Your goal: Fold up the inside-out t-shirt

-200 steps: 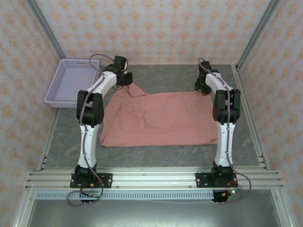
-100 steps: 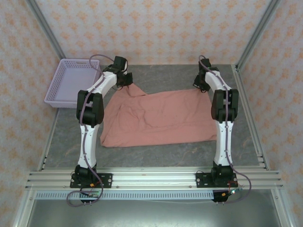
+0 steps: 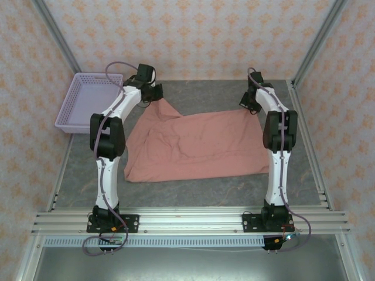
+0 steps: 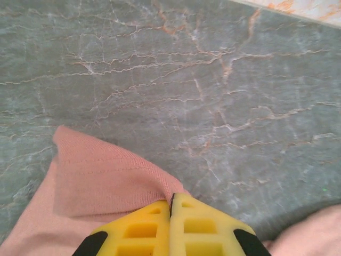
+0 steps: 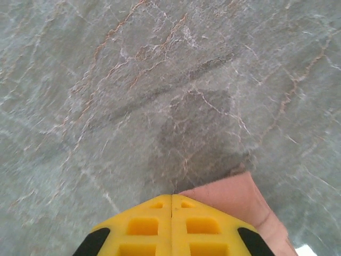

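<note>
I keep drawing the t-shirt's far corner [image 5: 242, 189] back with my right gripper until it lies flat, as the t-shirt's near edge [image 3: 199, 177] lies straight.
The inside-out t-shirt [image 3: 193, 143] is a salmon-pink cloth spread across the middle of the grey marbled table. My left gripper [image 3: 156, 98] is shut on its far left corner, and a hemmed fold of cloth [image 4: 101, 181] runs out from between the yellow fingertips of that gripper [image 4: 171, 196]. My right gripper [image 3: 251, 107] is at the far right corner. In the right wrist view that gripper [image 5: 171, 197] has its jaws pressed together, with a flap of the pink cloth [image 5: 234, 198] coming out at the tips. No print shows on the upper face.
A lilac plastic basket [image 3: 88, 99] stands at the far left, just beside the left arm's elbow. Metal frame posts and patterned walls close in the back and sides. Bare table [image 3: 205, 93] lies beyond both grippers.
The right gripper has shut on the far right corner and drawn it up slightly. The left gripper has risen a little, pulling its corner into a taut point.
</note>
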Robot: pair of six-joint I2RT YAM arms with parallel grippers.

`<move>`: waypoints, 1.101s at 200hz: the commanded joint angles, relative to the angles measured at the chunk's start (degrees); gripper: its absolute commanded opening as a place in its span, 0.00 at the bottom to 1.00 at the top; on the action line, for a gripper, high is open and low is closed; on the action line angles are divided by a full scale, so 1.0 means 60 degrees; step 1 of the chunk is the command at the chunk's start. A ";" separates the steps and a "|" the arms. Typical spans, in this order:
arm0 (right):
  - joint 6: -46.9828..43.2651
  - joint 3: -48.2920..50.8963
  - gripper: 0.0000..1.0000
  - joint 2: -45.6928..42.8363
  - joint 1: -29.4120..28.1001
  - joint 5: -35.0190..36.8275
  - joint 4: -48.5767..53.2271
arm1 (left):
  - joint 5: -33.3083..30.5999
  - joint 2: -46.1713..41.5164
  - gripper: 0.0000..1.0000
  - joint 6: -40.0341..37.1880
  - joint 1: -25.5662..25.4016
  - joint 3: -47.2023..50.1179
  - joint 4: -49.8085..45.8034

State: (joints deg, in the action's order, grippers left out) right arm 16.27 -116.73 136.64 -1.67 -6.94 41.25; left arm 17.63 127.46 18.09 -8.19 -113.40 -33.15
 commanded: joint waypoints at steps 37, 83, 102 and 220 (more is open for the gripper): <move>-0.0357 0.1715 0.00 -0.2165 0.0104 -0.0581 -0.0602 | 0.0148 -0.2341 0.00 0.0465 0.0021 0.2340 0.0542; -0.0383 0.3312 0.00 -0.3469 0.0103 -0.0822 -0.0766 | 0.0417 -0.4357 0.00 0.1067 -0.0109 0.4801 0.1418; -0.0398 0.4023 0.00 -0.4064 0.0102 -0.0779 -0.0765 | 0.0456 -0.5118 0.00 0.1233 -0.0271 0.5682 0.1525; -0.0355 0.6906 0.00 -0.5977 0.0135 0.0253 -0.0299 | 0.0203 -0.7737 0.00 0.1305 -0.0615 0.8680 0.0566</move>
State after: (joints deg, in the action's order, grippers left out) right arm 14.33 -77.58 103.00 -1.17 -7.68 37.65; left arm 19.27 84.09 24.64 -11.64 -62.76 -27.75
